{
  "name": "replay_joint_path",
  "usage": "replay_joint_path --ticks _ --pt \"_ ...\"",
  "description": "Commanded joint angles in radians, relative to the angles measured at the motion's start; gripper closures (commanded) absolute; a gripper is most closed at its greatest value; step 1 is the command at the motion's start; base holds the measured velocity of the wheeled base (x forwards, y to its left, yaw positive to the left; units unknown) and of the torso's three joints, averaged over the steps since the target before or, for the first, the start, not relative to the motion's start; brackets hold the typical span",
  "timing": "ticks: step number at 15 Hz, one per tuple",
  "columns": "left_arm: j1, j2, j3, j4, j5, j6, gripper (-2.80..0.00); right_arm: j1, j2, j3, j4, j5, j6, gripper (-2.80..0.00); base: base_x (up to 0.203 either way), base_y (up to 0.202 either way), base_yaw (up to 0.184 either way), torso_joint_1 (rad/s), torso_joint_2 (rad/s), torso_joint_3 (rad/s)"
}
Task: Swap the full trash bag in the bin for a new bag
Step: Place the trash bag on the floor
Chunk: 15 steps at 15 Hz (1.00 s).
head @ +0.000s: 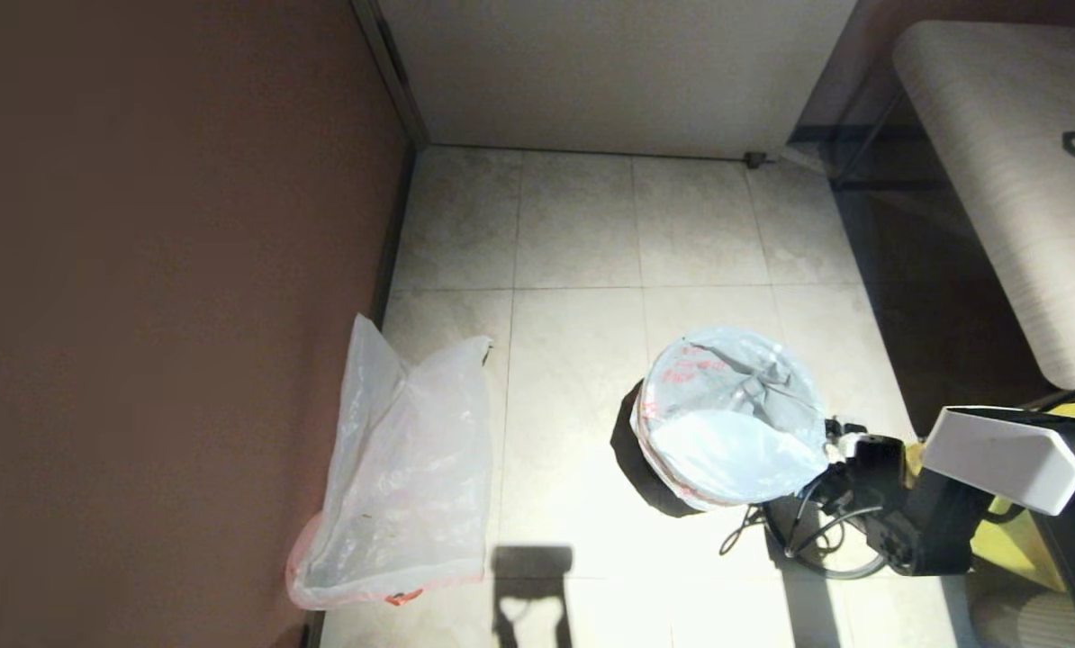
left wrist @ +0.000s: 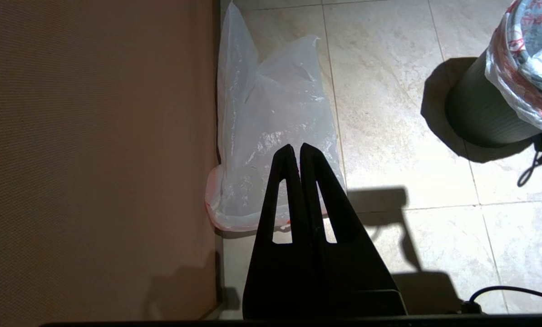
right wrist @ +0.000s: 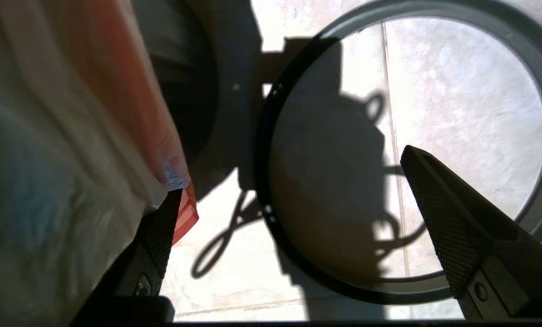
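The grey hoop (head: 844, 574) is lying on the floor. The white bag's folded edge (head: 821, 466) will therefore peel off the black bin's rim when I pull.
The black bin (left wrist: 480, 113) stands on the tiled floor, lined with a white bag with red print (head: 727, 423) folded over its rim. A translucent trash bag (head: 402, 468) with a red edge lies slumped against the brown wall on the left. My right gripper (head: 839, 441) is at the bin's rim on its right side, open (right wrist: 293, 177). One of its fingers (right wrist: 160, 236) rests against the hanging bag edge (right wrist: 71, 159), with nothing clamped. The grey hoop (right wrist: 402, 290) lies on the floor beneath it. My left gripper (left wrist: 296, 147) hangs shut and empty above the slumped bag.
A brown wall (head: 159, 315) runs along the left. A pale bench (head: 1024, 180) stands at the right, over a dark floor area. Black cable loops (head: 745, 535) hang from my right arm (head: 848, 569). A white door (head: 609, 72) closes the far side.
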<state>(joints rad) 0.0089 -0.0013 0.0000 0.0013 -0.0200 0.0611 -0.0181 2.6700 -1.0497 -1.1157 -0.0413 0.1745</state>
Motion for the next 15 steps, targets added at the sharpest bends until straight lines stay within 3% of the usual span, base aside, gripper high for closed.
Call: replay_joint_path --ticks 1,6,10,15 --pt "0.000 -0.002 0.000 0.000 0.000 0.000 0.00 -0.005 0.013 -0.034 0.038 -0.011 0.002 -2.80 0.000 0.000 0.000 0.000 0.00 0.000" --pt "0.000 -0.002 0.000 0.000 0.000 0.000 0.00 -0.003 0.005 -0.056 -0.010 -0.163 -0.006 -2.80 0.000 0.000 0.000 0.000 0.00 0.000" --pt "0.000 -0.002 0.000 0.000 0.000 0.001 0.00 0.001 -0.001 -0.018 -0.213 -0.314 -0.016 -2.80 0.000 0.000 0.000 0.000 0.00 0.000" --pt "0.000 -0.002 0.000 0.000 0.000 0.000 0.00 0.012 -0.047 -0.016 -0.234 -0.434 0.034 -2.80 0.000 0.000 0.000 0.000 0.00 0.000"
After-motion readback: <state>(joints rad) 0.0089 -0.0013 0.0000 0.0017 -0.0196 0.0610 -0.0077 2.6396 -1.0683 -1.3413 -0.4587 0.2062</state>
